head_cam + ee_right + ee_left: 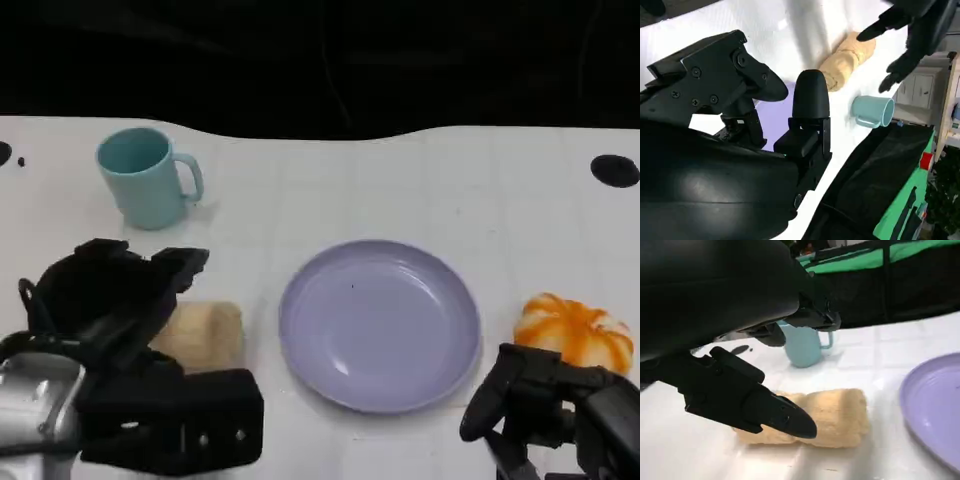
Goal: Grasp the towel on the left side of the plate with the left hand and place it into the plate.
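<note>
The tan towel is wound up in a snug, even roll, so I expect the towel to stay rolled and hold its shape when I pick it up.
A rolled tan towel lies on the white table just left of the lavender plate. My left hand hovers over the towel's left part with its fingers spread, holding nothing. In the left wrist view the towel lies on the table beyond the spread fingers, with the plate beside it. My right hand rests near the table's front edge at the lower right, fingers apart and empty. In the right wrist view the towel lies under the left hand.
A teal mug stands at the back left, behind the towel. An orange and white pumpkin sits right of the plate, just beyond my right hand. A black round mark is at the table's far right.
</note>
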Robot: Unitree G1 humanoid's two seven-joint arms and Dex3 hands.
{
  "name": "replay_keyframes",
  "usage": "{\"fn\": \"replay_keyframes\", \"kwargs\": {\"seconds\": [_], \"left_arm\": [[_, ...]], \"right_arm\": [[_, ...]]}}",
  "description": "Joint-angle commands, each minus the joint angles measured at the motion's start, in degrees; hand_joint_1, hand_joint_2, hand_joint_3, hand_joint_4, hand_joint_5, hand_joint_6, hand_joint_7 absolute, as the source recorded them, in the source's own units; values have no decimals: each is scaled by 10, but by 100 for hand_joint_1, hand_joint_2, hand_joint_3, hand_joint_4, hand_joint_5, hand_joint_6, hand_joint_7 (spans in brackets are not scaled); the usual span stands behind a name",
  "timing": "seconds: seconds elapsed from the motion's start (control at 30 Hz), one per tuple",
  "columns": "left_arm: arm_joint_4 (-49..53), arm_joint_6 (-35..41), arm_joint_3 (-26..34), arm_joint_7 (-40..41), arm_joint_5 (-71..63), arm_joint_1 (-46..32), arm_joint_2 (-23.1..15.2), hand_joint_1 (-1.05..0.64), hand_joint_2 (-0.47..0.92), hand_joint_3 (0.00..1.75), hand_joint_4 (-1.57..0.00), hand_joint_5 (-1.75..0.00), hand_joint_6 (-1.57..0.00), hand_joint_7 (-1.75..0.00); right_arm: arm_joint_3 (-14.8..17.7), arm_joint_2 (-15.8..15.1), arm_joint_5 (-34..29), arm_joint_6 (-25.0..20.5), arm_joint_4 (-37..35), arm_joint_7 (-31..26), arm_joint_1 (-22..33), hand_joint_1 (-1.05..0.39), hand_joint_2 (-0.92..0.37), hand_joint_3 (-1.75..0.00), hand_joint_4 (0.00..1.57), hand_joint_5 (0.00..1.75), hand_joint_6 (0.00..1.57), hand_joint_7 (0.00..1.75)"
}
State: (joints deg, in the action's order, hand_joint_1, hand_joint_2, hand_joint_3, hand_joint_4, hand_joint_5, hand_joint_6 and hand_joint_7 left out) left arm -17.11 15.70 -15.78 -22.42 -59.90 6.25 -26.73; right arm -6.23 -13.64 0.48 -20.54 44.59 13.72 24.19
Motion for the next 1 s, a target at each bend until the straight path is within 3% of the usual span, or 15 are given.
{"fn": "replay_keyframes", "kwargs": {"seconds": [0.03, 0.43, 0.53, 0.67, 0.73, 0.77, 0.8, 0.87, 0.9, 0.93, 1.0], "left_arm": [[78, 0, -19, -8, -7, 44, 0, -54, 83, 0, -43, -25, -39, 0], [295, -9, -73, 47, 5, 124, 24, -52, 86, 1, -47, -14, -40, 0], [347, -21, -79, 71, 20, 131, 29, -43, 87, 1, -49, -11, -45, -2], [394, -62, -82, 125, 49, 127, 24, -38, 92, 6, -64, -15, -59, -6], [414, -97, -83, 166, 62, 123, 18, -34, 92, 16, -79, -21, -75, -8], [425, -117, -81, 191, 72, 120, 16, -31, 92, 20, -88, -34, -86, -10], [433, -133, -78, 210, 81, 118, 15, -28, 92, 24, -88, -65, -101, -9], [446, -159, -77, 243, 94, 117, 11, -26, 92, 29, -85, -97, -115, -10], [452, -170, -77, 259, 98, 117, 8, -25, 92, 29, -80, -126, -120, -17], [455, -179, -77, 273, 101, 116, 6, -25, 92, 28, -73, -149, -108, -49], [465, -198, -74, 313, 106, 113, 6, -24, 92, 20, -77, -169, -71, -142]], "right_arm": [[3, -4, -3, 2, 9, -3, 2, -7, -58, -106, 74, 170, 67, 139], [3, -5, -8, 8, 10, -4, 5, -8, -58, -105, 74, 169, 67, 137], [3, -5, -8, 6, 13, -5, 6, -9, -58, -105, 74, 168, 67, 137], [5, -5, -6, 7, 12, -4, 7, -8, -58, -105, 74, 169, 67, 137], [6, -5, -6, 8, 11, -4, 6, -8, -58, -105, 74, 169, 67, 137], [6, -5, -5, 6, 12, -4, 6, -8, -58, -106, 74, 169, 67, 137], [6, -4, -5, 5, 12, -4, 6, -8, -58, -106, 74, 168, 67, 137], [7, -4, -3, 3, 13, -3, 5, -8, -58, -106, 74, 168, 67, 137], [7, -3, -2, 2, 13, -3, 6, -8, -57, -106, 74, 168, 67, 137], [6, -3, -2, 2, 13, -3, 6, -8, -57, -106, 75, 169, 67, 137], [6, -3, -2, 2, 12, -4, 6, -8, -57, -107, 75, 169, 67, 137]]}}
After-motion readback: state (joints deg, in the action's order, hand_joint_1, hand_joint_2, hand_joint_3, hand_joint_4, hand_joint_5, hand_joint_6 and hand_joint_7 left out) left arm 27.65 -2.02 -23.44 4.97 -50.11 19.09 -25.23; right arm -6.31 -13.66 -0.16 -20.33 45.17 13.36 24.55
